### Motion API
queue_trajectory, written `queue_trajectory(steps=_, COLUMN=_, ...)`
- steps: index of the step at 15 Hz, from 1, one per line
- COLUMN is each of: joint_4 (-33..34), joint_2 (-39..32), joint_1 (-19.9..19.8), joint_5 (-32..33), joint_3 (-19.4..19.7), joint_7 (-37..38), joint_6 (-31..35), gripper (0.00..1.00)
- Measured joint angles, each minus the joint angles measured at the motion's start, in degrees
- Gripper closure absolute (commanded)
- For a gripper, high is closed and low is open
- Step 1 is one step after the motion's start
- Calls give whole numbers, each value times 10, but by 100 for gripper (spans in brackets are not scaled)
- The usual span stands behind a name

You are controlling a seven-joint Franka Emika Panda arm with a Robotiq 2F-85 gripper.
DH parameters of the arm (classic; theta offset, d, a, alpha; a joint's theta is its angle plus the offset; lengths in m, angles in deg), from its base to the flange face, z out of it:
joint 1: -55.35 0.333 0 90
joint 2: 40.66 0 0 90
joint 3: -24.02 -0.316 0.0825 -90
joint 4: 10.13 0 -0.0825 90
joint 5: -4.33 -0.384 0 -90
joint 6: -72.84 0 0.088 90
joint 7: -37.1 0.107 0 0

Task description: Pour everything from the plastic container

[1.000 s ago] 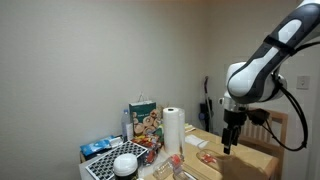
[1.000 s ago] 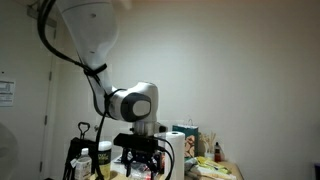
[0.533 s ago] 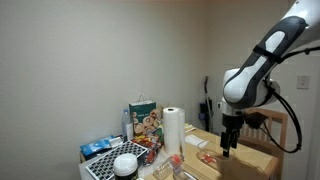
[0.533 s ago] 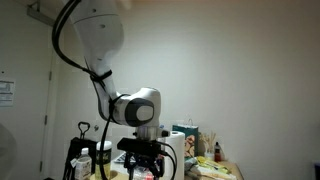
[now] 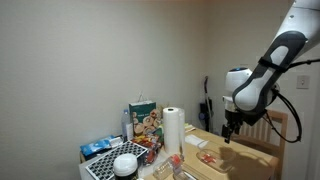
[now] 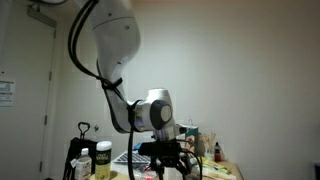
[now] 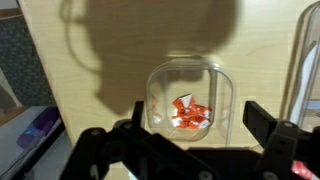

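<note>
My gripper should continue to move down, because my open fingers point square across the plastic container's straight side rim. It should go toward that rim until the fingers straddle it, then close.
The plastic container is a clear shallow tray lying on the pale wooden table, with reddish-orange bits inside it. In the wrist view my gripper is open directly above it, with one black finger on each side of the tray and touching nothing. In an exterior view the gripper hangs above the table, with the container a little below and to its left. In an exterior view the gripper is dark and its jaws are hard to make out.
A tall white paper-towel roll, a colourful snack bag and a white round container stand on the table. A wooden chair is behind the arm. Bottles stand in an exterior view.
The arm has swung sideways, to the right in one exterior view, and the wrist has come down slightly. The gripper stays open and empty.
</note>
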Motion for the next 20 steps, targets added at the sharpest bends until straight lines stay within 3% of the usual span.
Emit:
queue_trajectory(steps=5, joint_4=57, joint_2=-70, joint_1=-5, joint_5=24, joint_3=10, joint_7=18, joint_6=13, gripper=0)
queue_trajectory(steps=11, joint_4=61, joint_2=-79, joint_1=-4, joint_5=18, joint_3=10, joint_7=19, joint_6=13, gripper=0)
queue_trajectory(steps=16, joint_4=101, joint_2=-148, joint_1=-17, joint_5=-51, joint_3=-4, joint_7=-45, joint_6=43, gripper=0)
queue_trajectory(steps=20, joint_4=172, joint_2=-222, joint_1=-36, joint_5=-66, joint_3=-14, joint_7=-76, joint_6=56, gripper=0)
